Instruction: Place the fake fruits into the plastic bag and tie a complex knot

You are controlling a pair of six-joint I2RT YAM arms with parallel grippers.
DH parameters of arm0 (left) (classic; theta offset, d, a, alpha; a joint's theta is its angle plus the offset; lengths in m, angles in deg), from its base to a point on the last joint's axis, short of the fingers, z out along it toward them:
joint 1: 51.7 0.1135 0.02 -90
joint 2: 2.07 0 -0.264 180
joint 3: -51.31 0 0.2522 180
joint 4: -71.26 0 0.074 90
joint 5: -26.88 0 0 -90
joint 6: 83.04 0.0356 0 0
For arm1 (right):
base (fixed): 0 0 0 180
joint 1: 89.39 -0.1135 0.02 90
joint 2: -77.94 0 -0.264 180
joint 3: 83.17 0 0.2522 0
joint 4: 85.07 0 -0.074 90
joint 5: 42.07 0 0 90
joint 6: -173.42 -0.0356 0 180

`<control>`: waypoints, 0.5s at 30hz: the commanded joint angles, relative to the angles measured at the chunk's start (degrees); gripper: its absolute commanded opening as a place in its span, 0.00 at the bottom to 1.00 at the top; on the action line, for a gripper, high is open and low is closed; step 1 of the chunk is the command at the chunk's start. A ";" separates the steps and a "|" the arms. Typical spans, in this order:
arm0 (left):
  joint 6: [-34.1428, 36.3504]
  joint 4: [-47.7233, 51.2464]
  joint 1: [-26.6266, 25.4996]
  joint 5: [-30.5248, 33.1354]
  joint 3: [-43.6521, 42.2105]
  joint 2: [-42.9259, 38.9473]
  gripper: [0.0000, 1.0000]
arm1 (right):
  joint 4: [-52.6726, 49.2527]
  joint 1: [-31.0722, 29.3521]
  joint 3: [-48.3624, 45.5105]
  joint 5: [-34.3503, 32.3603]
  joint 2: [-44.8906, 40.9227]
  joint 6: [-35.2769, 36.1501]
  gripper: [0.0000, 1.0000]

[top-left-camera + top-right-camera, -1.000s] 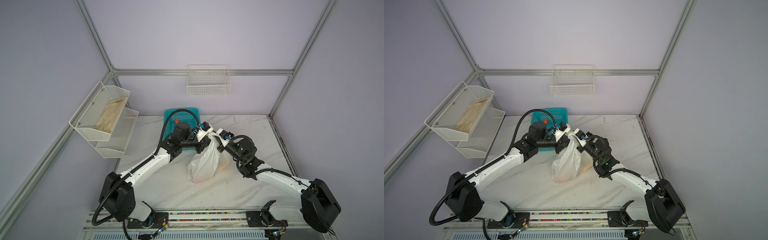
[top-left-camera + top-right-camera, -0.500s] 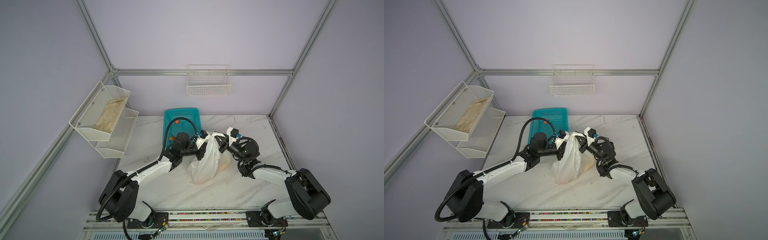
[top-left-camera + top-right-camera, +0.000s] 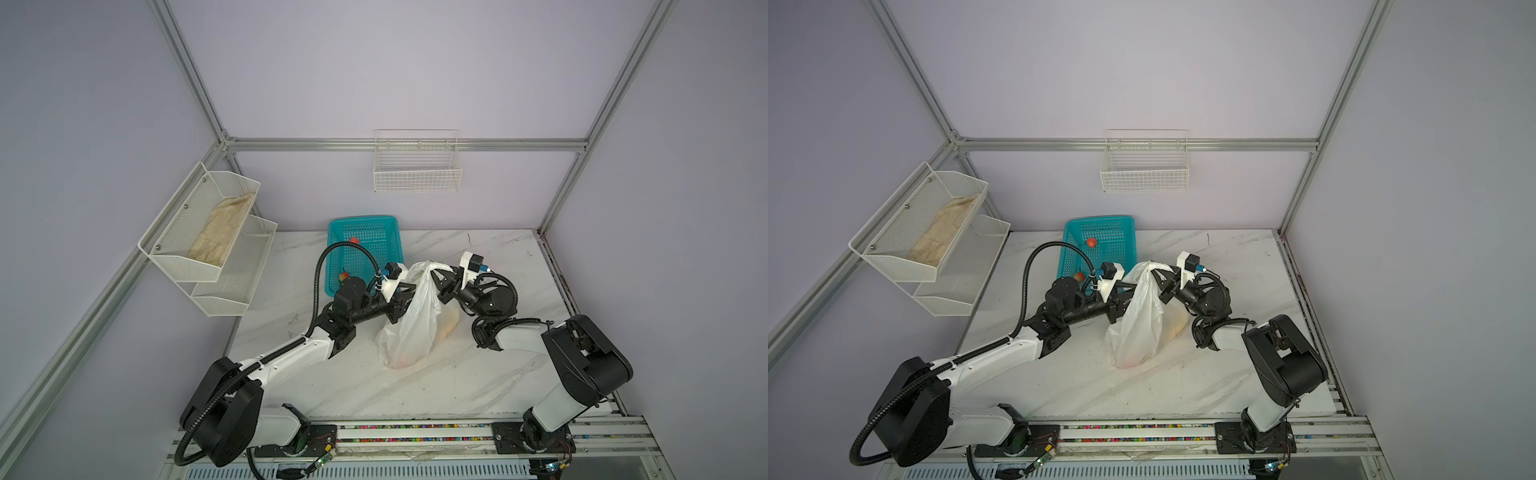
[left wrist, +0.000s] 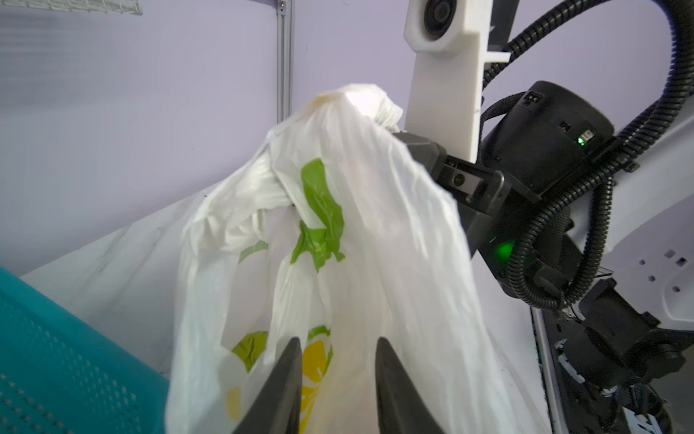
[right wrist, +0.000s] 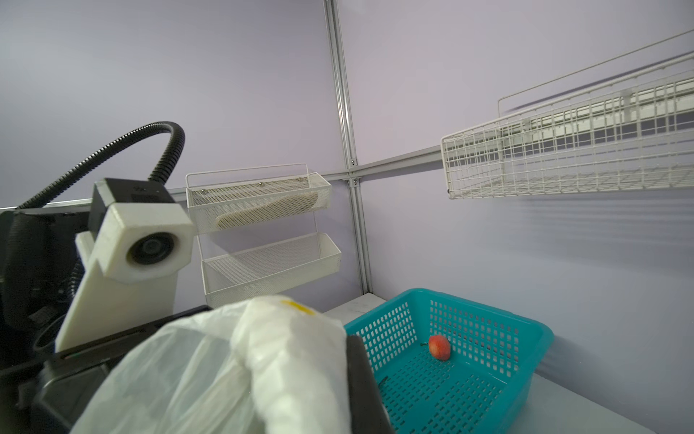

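Observation:
Next, I back my left gripper off and pinch the twisted piece of handle film [image 4: 243,226] with it, since its fingers face the bag's broad side [image 4: 337,380] below that piece.
The plastic bag [image 3: 411,324] [image 3: 1138,328] stands at the middle of the table, white with green and yellow print [image 4: 323,210]. Yellow and red fake fruits [image 3: 446,326] show faintly through its film. My right gripper [image 3: 436,273] [image 3: 1156,273] is shut on the bag's bunched top, and film drapes over its dark finger [image 5: 362,379]. My left gripper [image 3: 409,293] [image 4: 338,340] is open against the bag's side. A twisted strand of handle film [image 4: 270,203] hangs below the top; I cannot tell if it is the knot. Two red fruits [image 3: 353,240] [image 3: 343,275] [image 5: 439,347] lie in the basket.
The teal mesh basket [image 3: 365,224] [image 5: 525,338] stands behind the bag by the back wall. A white two-tier mesh shelf [image 3: 216,249] holding a beige cloth hangs on the left wall. A white wire basket [image 3: 417,174] hangs on the back wall.
My left gripper has opened and let go of the bag. My left gripper has drawn slightly away and lower, uncovering more of the basket. My right gripper still holds the bag's top.

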 commanded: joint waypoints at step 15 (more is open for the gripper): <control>4.54 10.23 -0.13 14.03 4.74 -11.36 0.42 | 8.08 4.59 6.41 20.10 -2.15 -0.88 0.00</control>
